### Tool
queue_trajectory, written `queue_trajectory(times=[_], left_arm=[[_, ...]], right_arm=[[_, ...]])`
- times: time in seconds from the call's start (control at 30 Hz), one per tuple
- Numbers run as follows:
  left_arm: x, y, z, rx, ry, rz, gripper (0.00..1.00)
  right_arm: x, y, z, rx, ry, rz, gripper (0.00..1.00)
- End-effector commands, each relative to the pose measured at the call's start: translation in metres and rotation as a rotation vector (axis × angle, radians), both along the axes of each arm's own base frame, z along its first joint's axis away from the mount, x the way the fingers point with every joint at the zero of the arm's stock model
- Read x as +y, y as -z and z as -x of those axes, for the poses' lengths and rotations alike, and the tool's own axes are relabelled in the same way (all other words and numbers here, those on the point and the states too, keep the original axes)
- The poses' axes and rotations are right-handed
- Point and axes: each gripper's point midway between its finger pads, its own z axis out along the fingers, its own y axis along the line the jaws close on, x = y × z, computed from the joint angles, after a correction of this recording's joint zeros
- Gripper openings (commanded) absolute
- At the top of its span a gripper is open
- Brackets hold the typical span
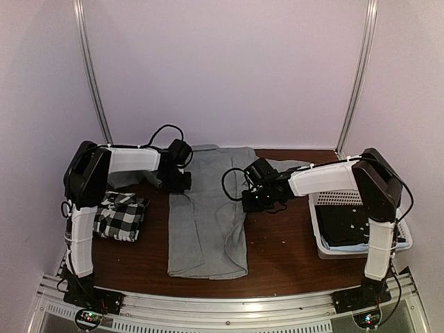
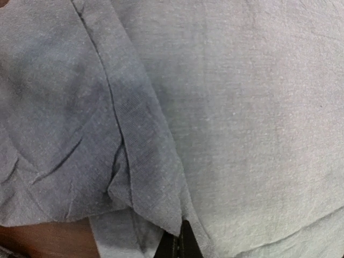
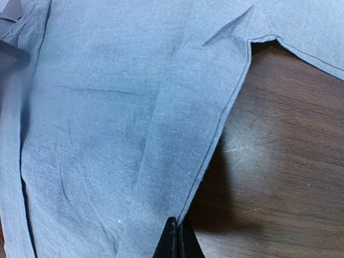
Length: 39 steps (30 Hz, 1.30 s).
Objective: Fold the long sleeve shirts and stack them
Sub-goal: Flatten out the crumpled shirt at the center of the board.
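The grey shirt's sides are folded over its body (image 1: 185,236), so my left gripper and my right gripper need to lay them out flat before they fold in the sleeves (image 1: 291,165).
The plain grey long sleeve shirt (image 1: 208,222) lies in a long strip down the middle of the brown table, with its sleeves spread out to the sides. My left gripper (image 1: 182,182) is at the shirt's upper left edge. In the left wrist view its tips (image 2: 180,242) are shut on a fold of the grey shirt (image 2: 242,118). My right gripper (image 1: 248,200) is at the upper right edge. There its tips (image 3: 176,239) are shut on the hem of the grey shirt (image 3: 107,118). The black-and-white checked shirt (image 1: 119,216) lies folded in a small rectangle at the left.
A white perforated basket (image 1: 318,232) with dark cloth inside stands at the right edge of the table. Bare wood of the table (image 1: 284,243) shows between the grey shirt and the basket. Walls close in the back and sides.
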Motion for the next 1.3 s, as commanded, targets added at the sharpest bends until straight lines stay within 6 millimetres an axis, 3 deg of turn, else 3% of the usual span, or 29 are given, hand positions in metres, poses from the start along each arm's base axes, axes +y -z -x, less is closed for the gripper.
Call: queue_trajectory(times=[0.0,0.17,0.3,0.57,0.7,0.83,1.07,1.27], left_arm=[[0.033,-0.036,0.005,-0.051,-0.035,-0.021,0.0],[0.076,-0.046,0.021,-0.052,-0.079,-0.029,0.0],[0.108,-0.042,0.035,-0.027,-0.112,-0.034,0.0],[0.14,-0.033,0.044,0.008,-0.142,-0.044,0.0],[0.144,-0.029,0.042,0.025,-0.136,-0.036,0.0],[0.142,-0.026,0.039,0.031,-0.121,-0.036,0.08],[0.138,-0.042,0.021,-0.012,-0.109,-0.034,0.09],[0.136,-0.042,0.01,-0.013,-0.105,-0.047,0.08]], right_arm=[[-0.031,-0.015,-0.002,-0.029,0.05,0.006,0.0],[-0.064,-0.013,0.003,-0.023,0.089,0.039,0.0],[-0.078,-0.004,0.007,-0.004,0.097,0.068,0.0],[-0.085,0.002,0.009,0.012,0.097,0.09,0.0],[-0.086,0.005,0.013,0.025,0.087,0.089,0.0],[-0.083,0.005,0.02,0.041,0.071,0.067,0.01],[-0.072,0.009,0.039,0.069,0.031,0.043,0.03],[-0.059,0.013,0.055,0.087,0.002,0.026,0.03]])
